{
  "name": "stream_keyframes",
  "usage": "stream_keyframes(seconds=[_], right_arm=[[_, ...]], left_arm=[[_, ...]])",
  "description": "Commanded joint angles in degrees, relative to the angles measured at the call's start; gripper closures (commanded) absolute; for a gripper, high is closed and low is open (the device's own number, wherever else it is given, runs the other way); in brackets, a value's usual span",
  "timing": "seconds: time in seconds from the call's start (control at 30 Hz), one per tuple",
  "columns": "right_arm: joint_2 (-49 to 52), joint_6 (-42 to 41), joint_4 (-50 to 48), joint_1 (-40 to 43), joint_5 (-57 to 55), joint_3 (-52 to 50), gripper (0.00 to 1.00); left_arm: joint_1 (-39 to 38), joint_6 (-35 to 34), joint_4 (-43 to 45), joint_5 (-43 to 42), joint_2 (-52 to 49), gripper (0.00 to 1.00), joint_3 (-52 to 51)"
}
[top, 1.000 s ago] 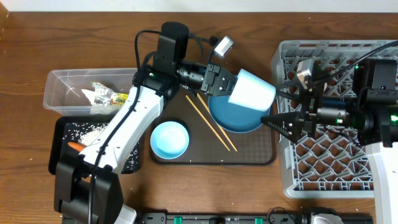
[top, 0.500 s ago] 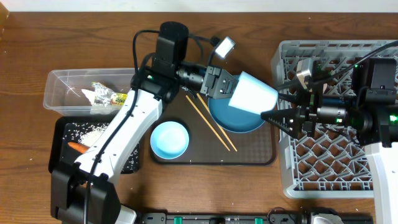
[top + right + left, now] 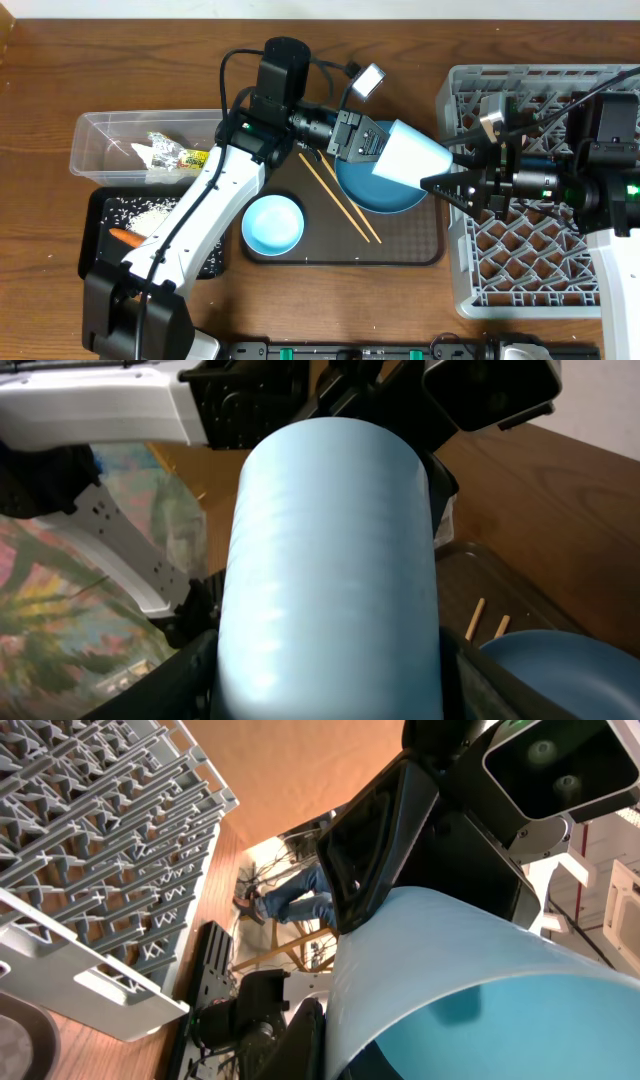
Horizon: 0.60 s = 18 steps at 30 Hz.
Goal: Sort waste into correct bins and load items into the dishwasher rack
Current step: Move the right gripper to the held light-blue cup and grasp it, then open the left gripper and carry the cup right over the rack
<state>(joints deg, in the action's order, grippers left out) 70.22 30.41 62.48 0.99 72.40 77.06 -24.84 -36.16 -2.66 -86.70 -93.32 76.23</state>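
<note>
The light blue cup's rim (image 3: 388,152) is clamped in my left gripper. My left gripper should open before my right gripper puts the cup in the rack by its closed end (image 3: 434,167).
The light blue cup (image 3: 405,155) lies on its side in the air above the large blue plate (image 3: 385,198). My left gripper (image 3: 372,140) is shut on its rim, one finger (image 3: 300,1040) outside the wall. My right gripper (image 3: 440,168) reaches in from the rack side. Its fingers (image 3: 170,680) press the cup (image 3: 330,560) on both sides near its closed end. Two wooden chopsticks (image 3: 338,197) lie on the brown tray beside the plate. The grey dishwasher rack (image 3: 540,270) stands at the right.
The clear tub (image 3: 105,140) at the left holds tissue and a wrapper (image 3: 175,155). The black tray (image 3: 100,262) holds rice (image 3: 140,210) and a carrot (image 3: 122,237). A pale blue bowl (image 3: 272,223) sits on the brown serving tray (image 3: 400,248). Nothing lies in the rack.
My left arm has carried the cup a little to the right, into the right gripper. The right jaws have narrowed from wide open onto the cup's sides.
</note>
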Motion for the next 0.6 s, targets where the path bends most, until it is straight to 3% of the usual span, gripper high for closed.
stream_keyframes(seconds=[0.0, 0.57], right_arm=[[-0.5, 1.0, -0.3, -0.3, 2.6, -0.4, 0.45], [-0.5, -1.2, -6.6, -0.3, 2.4, -0.4, 0.58]], left_arm=[[-0.1, -0.3, 0.2, -0.7, 1.3, 0.93, 0.9], [-2.9, -0.1, -0.1, -0.9, 1.3, 0.93, 0.9]])
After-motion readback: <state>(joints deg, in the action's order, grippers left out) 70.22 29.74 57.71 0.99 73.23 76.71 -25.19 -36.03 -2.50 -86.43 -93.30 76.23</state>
